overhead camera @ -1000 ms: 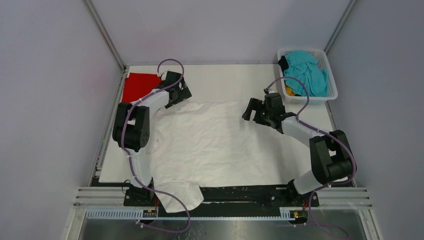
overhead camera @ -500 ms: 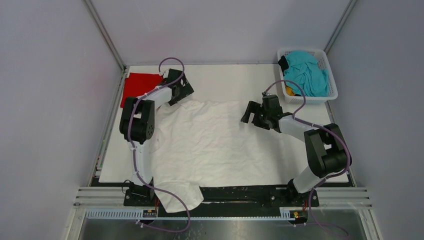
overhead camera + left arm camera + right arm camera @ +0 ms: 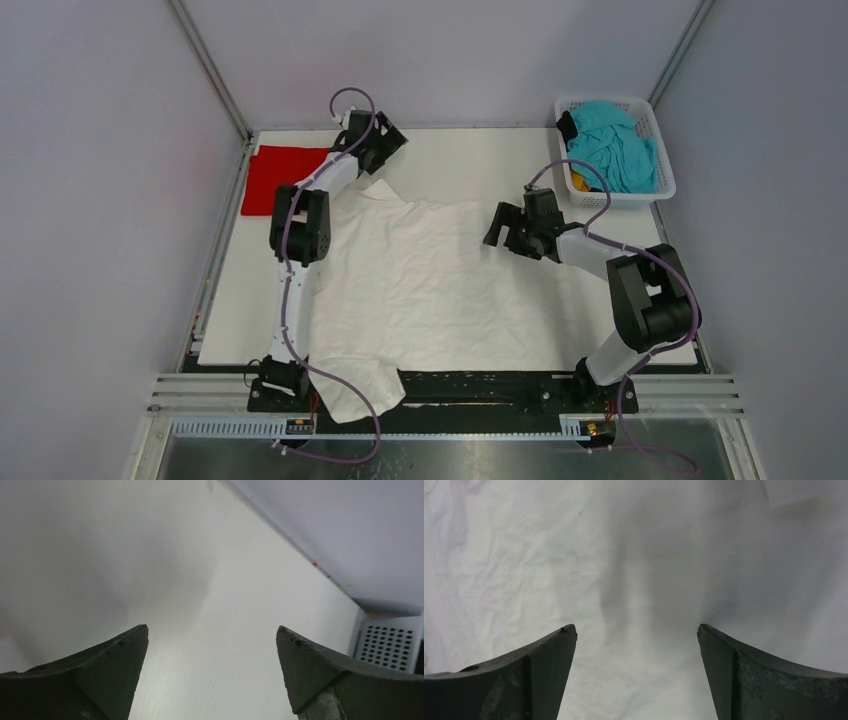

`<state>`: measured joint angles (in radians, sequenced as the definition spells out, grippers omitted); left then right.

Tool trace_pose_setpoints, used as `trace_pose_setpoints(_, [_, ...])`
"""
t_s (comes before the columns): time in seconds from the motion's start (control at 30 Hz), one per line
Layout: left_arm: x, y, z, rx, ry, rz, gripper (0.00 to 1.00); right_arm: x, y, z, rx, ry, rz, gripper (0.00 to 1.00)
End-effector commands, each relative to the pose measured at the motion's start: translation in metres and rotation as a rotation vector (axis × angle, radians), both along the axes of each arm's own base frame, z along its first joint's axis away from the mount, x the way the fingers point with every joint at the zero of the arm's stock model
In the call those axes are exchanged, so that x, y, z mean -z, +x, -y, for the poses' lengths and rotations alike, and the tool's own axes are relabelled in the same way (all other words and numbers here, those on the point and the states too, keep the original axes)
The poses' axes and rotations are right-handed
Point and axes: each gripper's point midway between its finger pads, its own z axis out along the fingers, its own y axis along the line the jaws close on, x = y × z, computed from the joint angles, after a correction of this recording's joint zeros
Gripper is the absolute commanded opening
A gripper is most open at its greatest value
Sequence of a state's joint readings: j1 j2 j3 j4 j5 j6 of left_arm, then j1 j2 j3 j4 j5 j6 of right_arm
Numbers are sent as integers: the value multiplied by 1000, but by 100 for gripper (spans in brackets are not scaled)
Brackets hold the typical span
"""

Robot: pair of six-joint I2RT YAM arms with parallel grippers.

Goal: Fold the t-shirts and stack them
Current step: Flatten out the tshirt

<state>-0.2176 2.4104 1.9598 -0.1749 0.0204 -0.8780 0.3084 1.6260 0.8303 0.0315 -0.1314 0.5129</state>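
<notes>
A sleeve is over the front edge (image 3: 360,388) and my left gripper is past the white t-shirt, so next I move back onto its far corner (image 3: 380,189) and pull the t-shirt outward.
A white t-shirt (image 3: 430,285) lies spread flat over the middle of the table, and one sleeve hangs over the front edge. A folded red t-shirt (image 3: 283,178) lies at the far left. My left gripper (image 3: 392,139) is open and empty beyond the white shirt's far left corner; in the left wrist view it (image 3: 212,630) hovers over the bare table. My right gripper (image 3: 493,222) is open and empty at the shirt's far right edge; in the right wrist view it (image 3: 636,628) is just above the wrinkled white t-shirt (image 3: 574,555).
A white basket (image 3: 661,188) at the far right corner holds a teal shirt (image 3: 615,142), a dark one (image 3: 567,126) and an orange one (image 3: 580,183). The basket (image 3: 387,647) also shows in the left wrist view. Grey walls enclose the table.
My left gripper has moved off the white shirt's far left corner, back and to the right, towards the table's rear edge. The right gripper has hardly moved.
</notes>
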Motion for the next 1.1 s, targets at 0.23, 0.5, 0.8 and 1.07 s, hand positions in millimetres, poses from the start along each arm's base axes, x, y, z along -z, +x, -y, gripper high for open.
trace_pose_setpoints(0.23, [-107, 23, 32, 105, -58, 255, 99, -15, 13, 8, 23, -47, 52, 100])
trace_pose_setpoints(0.5, [-80, -84, -35, -67, 97, 158, 99, -11, 5, 12, 16, -72, 20, 100])
trace_pose_setpoints(0.8, [-11, -103, -31, -57, 59, -11, 99, -10, 4, 15, 19, -83, 18, 99])
trace_pose_setpoints(1.07, [-12, -34, -7, -65, -13, 57, 99, -7, 5, 15, 19, -86, 10, 99])
